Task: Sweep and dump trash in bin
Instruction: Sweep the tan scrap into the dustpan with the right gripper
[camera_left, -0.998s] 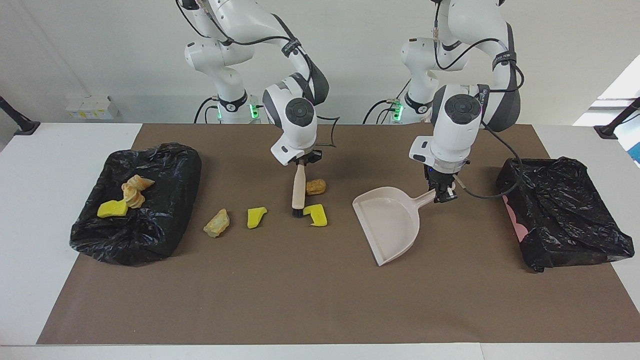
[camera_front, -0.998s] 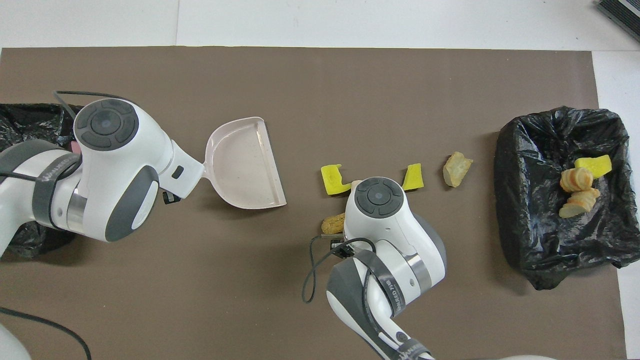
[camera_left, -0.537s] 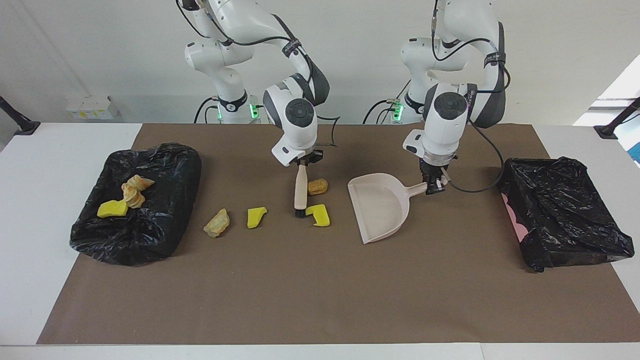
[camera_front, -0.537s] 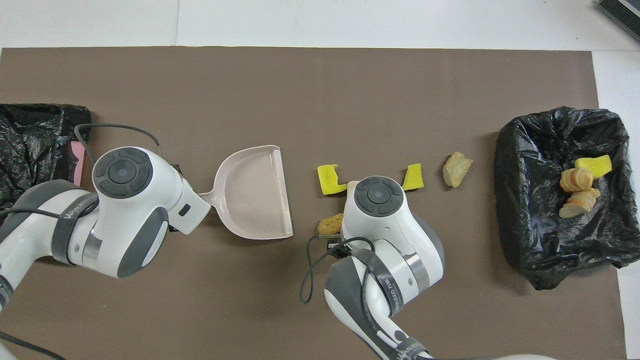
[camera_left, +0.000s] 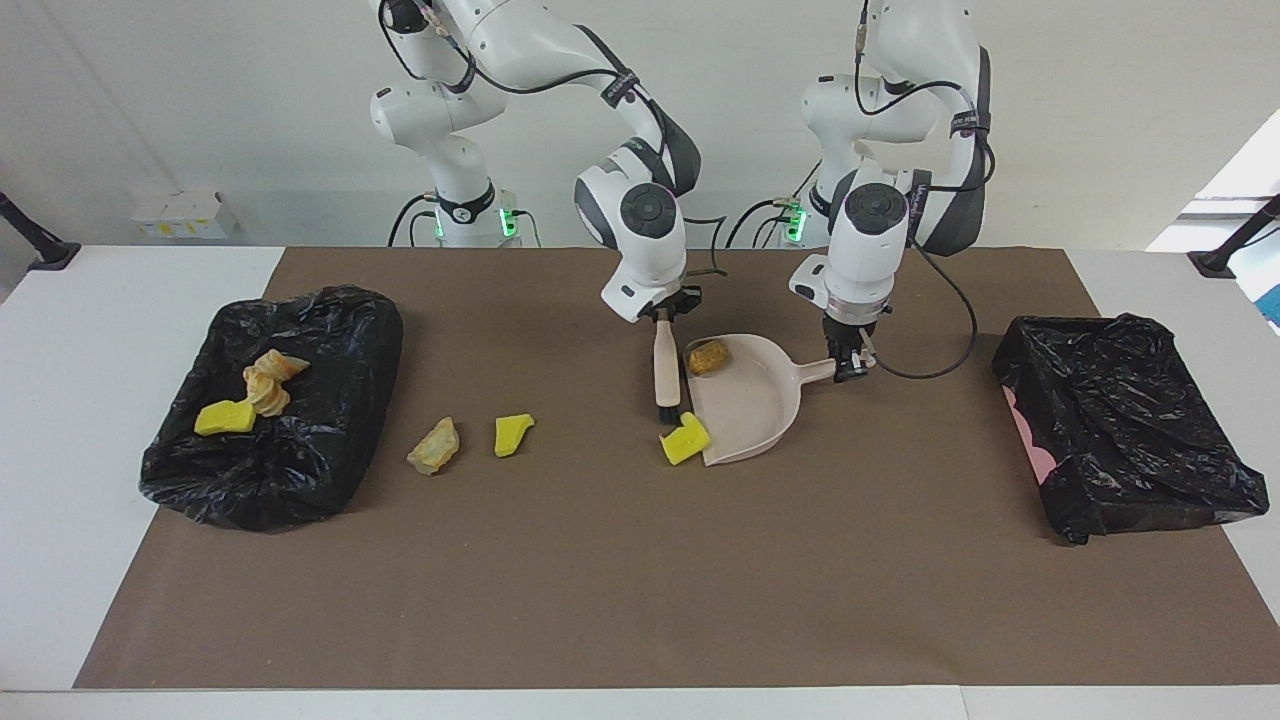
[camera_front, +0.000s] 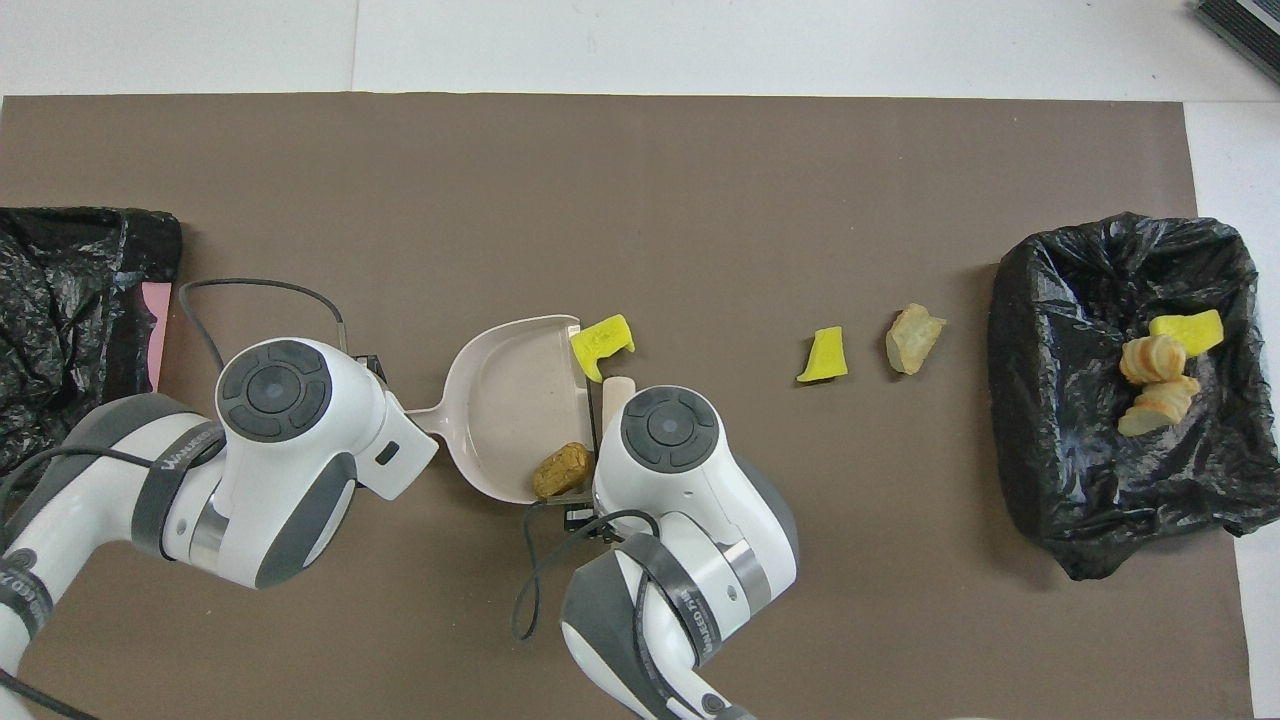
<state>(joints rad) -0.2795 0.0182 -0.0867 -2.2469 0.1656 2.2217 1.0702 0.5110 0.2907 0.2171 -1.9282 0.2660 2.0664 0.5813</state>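
The tan lump and a yellow piece (camera_front: 824, 355) are behind the brush, so my right gripper needs to move the brush beyond them and then sweep toward the dustpan.
My right gripper (camera_left: 668, 318) is shut on the pale handle of a brush (camera_left: 665, 372), whose dark bristles rest at the open lip of the pink dustpan (camera_left: 755, 410). My left gripper (camera_left: 850, 368) is shut on the dustpan's handle. A brown lump of trash (camera_left: 708, 356) lies inside the pan. A yellow sponge piece (camera_left: 686, 440) leans on the lip's corner farther from the robots. Another yellow piece (camera_left: 512, 434) and a tan lump (camera_left: 433, 446) lie on the mat toward the right arm's end. In the overhead view both wrists hide the grippers.
A bin lined with a black bag (camera_left: 330, 400) stands at the right arm's end and holds a yellow sponge (camera_left: 225, 417) and bread lumps (camera_left: 268, 380). A second black-bagged bin (camera_left: 1125, 440) stands at the left arm's end. A brown mat (camera_left: 600, 580) covers the table.
The right gripper swept the brush toward the dustpan, pushing the brown lump into it and the yellow sponge to its lip. The left gripper carried the dustpan toward the brush.
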